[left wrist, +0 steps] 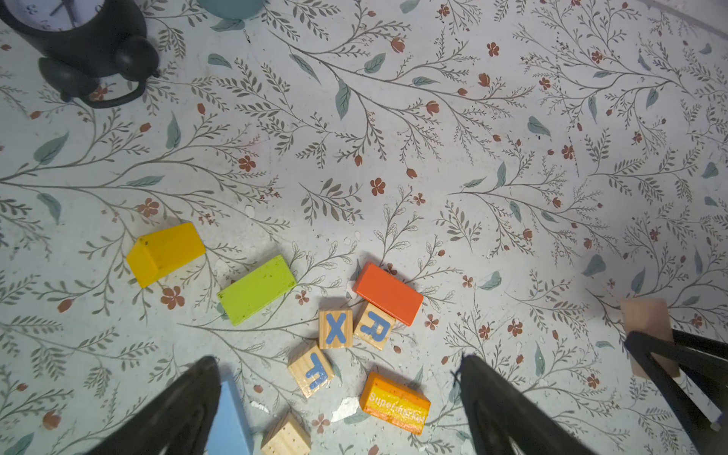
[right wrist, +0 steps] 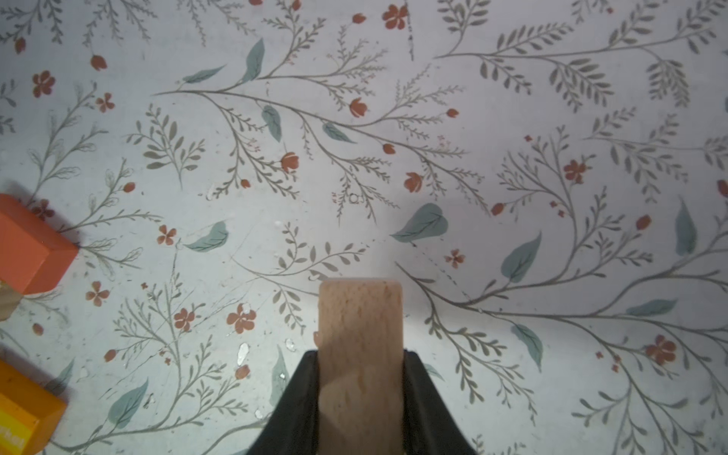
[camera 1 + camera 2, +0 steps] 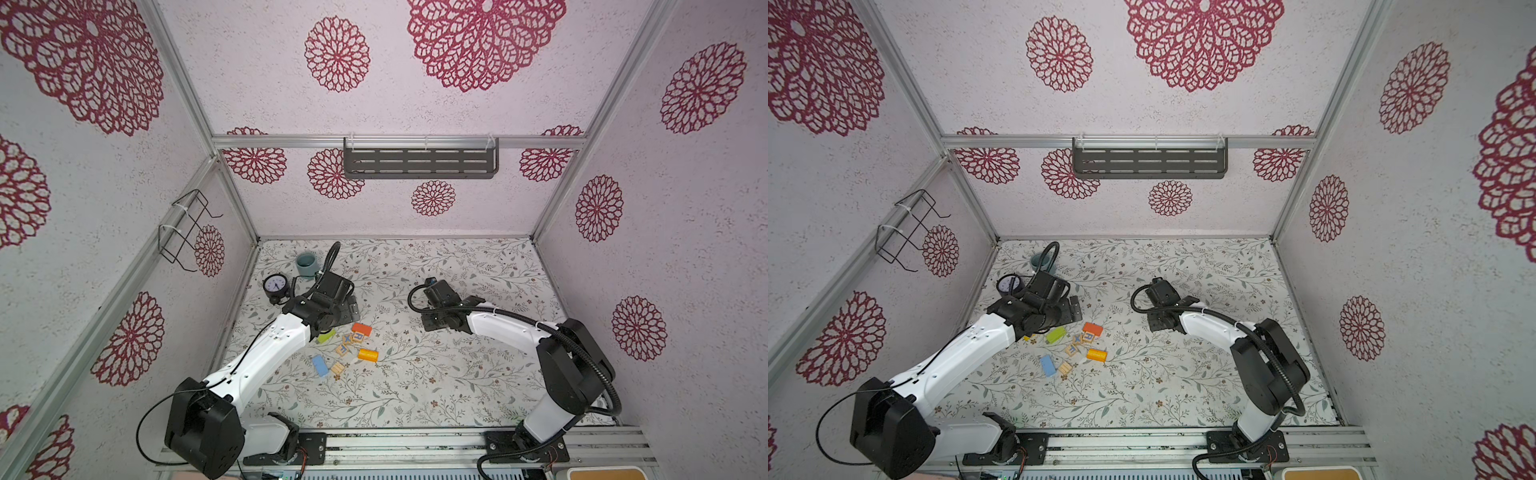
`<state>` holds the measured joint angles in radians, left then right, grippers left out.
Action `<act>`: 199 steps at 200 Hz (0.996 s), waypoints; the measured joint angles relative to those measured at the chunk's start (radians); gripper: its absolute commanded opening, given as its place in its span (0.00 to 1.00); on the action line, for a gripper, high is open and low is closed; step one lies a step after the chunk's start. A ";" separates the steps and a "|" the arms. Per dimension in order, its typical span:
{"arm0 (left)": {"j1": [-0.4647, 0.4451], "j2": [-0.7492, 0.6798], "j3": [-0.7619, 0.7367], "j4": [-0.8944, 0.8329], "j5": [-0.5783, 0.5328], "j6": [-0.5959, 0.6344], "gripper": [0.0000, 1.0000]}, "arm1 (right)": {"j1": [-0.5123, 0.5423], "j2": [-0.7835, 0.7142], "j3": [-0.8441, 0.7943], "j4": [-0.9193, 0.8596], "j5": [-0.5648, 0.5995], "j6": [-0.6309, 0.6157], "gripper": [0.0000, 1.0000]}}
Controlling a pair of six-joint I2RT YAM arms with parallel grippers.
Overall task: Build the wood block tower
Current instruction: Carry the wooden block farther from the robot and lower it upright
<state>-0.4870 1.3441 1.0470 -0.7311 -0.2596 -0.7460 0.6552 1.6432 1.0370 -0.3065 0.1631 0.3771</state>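
The plain wooden block point(image 2: 360, 341) has open floral table point(image 2: 447, 318) below it, so the robot's right gripper should go on carrying the block away from the loose blocks and down until the block rests.
The wood blocks lie loose on the floral table; no tower stands in view. In the left wrist view I see a yellow block point(image 1: 165, 252), a green one point(image 1: 256, 289), an orange one point(image 1: 388, 293), letter cubes X point(image 1: 335, 328), R point(image 1: 374, 325) and F point(image 1: 311, 368), an orange printed block point(image 1: 394, 402), a light blue block point(image 1: 228, 421) and a plain cube point(image 1: 285, 435). My left gripper point(image 1: 337, 359) hangs open above them, holding nothing. To their right, my right gripper point(image 2: 360, 353) is shut on a plain wooden block point(image 2: 360, 315), held above bare table.
A round black alarm clock point(image 3: 275, 286) and a grey-blue cup point(image 3: 306, 264) stand at the back left, close behind the left wrist. A dark shelf point(image 3: 419, 162) hangs on the back wall and a wire rack point(image 3: 187, 230) on the left wall.
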 measured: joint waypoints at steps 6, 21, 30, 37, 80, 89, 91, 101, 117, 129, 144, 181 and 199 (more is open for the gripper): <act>-0.002 0.006 0.000 0.004 -0.001 0.000 0.97 | -0.008 -0.007 -0.011 0.005 0.002 0.011 0.19; -0.002 0.021 0.000 0.014 -0.001 0.001 0.97 | -0.027 -0.022 -0.041 0.027 0.007 0.037 0.19; -0.002 0.031 0.000 0.018 0.000 0.002 0.97 | -0.039 -0.029 -0.060 0.044 0.010 0.047 0.19; -0.002 0.039 0.000 0.020 0.000 0.002 0.97 | -0.047 -0.031 -0.072 0.052 0.013 0.055 0.19; -0.002 0.058 -0.008 0.039 0.011 0.008 0.97 | -0.062 -0.026 -0.099 0.089 0.016 0.080 0.19; -0.002 0.059 -0.009 0.040 0.013 0.009 0.97 | -0.063 -0.021 -0.099 0.101 0.016 0.087 0.19; -0.002 0.060 -0.009 0.041 0.014 0.009 0.97 | -0.063 -0.020 -0.099 0.103 0.016 0.087 0.19; -0.002 0.064 -0.010 0.044 0.016 0.009 0.97 | -0.063 -0.011 -0.099 0.113 0.015 0.089 0.19; -0.002 0.073 -0.011 0.051 0.022 0.009 0.97 | -0.064 0.007 -0.099 0.122 0.015 0.095 0.20; -0.002 0.081 -0.013 0.056 0.026 0.009 0.97 | -0.066 0.019 -0.099 0.126 0.016 0.097 0.21; -0.002 0.086 -0.016 0.058 0.029 0.009 0.97 | -0.068 0.032 -0.099 0.129 0.016 0.099 0.22; -0.002 0.090 -0.016 0.061 0.032 0.009 0.97 | -0.068 0.067 -0.099 0.138 0.016 0.106 0.30; -0.002 0.090 -0.016 0.062 0.033 0.009 0.97 | -0.068 0.082 -0.099 0.147 0.016 0.106 0.35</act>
<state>-0.4889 1.4345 1.0309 -0.6689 -0.2264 -0.7368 0.5877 1.7256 0.9379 -0.1596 0.1787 0.4831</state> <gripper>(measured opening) 0.974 0.332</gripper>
